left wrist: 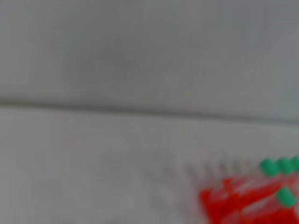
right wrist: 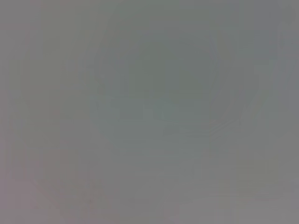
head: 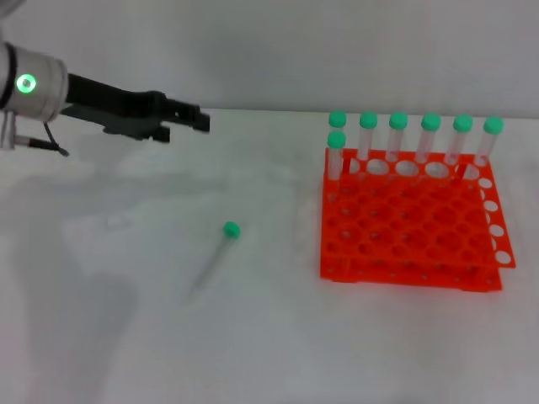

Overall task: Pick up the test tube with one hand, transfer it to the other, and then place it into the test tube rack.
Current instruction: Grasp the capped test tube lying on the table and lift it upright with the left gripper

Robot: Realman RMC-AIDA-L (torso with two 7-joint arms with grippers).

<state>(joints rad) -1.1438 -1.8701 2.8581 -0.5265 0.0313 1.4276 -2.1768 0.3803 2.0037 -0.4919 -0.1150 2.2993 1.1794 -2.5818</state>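
I should move my left gripper on to the body (head: pixel 206 273) below the green cap before the gripper's fingers are on both sides of the body, because the test tube (head: pixel 219 252) lies clear of the rack.
A clear test tube (head: pixel 212 259) with a green cap lies on the white table, cap toward the back, left of the orange-red test tube rack (head: pixel 404 240). My left gripper (head: pixel 187 118), black on a white arm with a green light, hovers at the back left, well behind the lying tube and empty. The rack's corner also shows in the left wrist view (left wrist: pixel 243 203). My right gripper is out of view, and its wrist view shows only a plain grey surface.
Several green-capped tubes (head: pixel 398 139) stand upright in the rack's back row, with one more in the second row at the left. Their caps also show in the left wrist view (left wrist: pixel 279 166). The white table (head: pixel 126 337) meets a grey wall behind.
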